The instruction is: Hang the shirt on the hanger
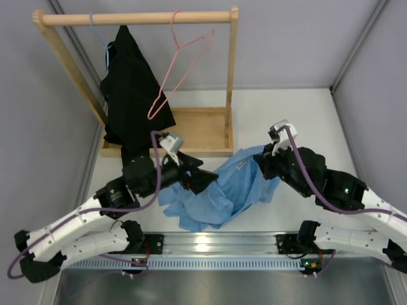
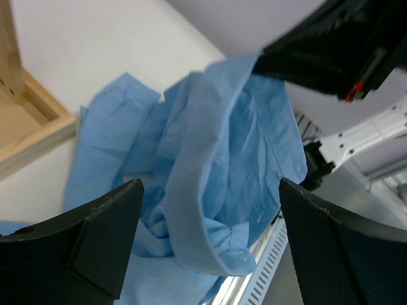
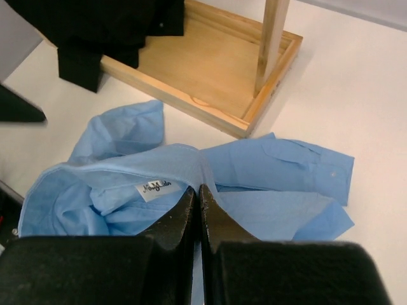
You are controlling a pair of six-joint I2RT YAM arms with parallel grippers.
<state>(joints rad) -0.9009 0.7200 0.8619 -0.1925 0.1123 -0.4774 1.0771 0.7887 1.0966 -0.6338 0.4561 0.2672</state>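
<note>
My gripper will carry the shirt's collar (image 2: 230,73), and the collar will bend over and hang down at its far end, because the raised collar fold (image 2: 194,168) curves limply.
The light blue shirt (image 1: 219,190) lies crumpled on the white table between my two arms. My right gripper (image 3: 198,189) is shut on the shirt's collar (image 3: 191,166), beside the white neck label (image 3: 156,188), and holds that edge slightly raised. My left gripper (image 1: 202,180) is open, its jaws wide on either side of a raised collar fold (image 2: 197,190) without touching it. The pink wire hanger (image 1: 181,67) hangs tilted from the wooden rail (image 1: 137,18) at the back, far from both grippers.
A black garment (image 1: 130,89) hangs on a thin blue hanger (image 1: 98,35) on the same rail. The wooden rack's base tray (image 1: 203,130) lies just behind the shirt. Grey walls stand on both sides. A metal rail (image 1: 216,244) runs along the near edge.
</note>
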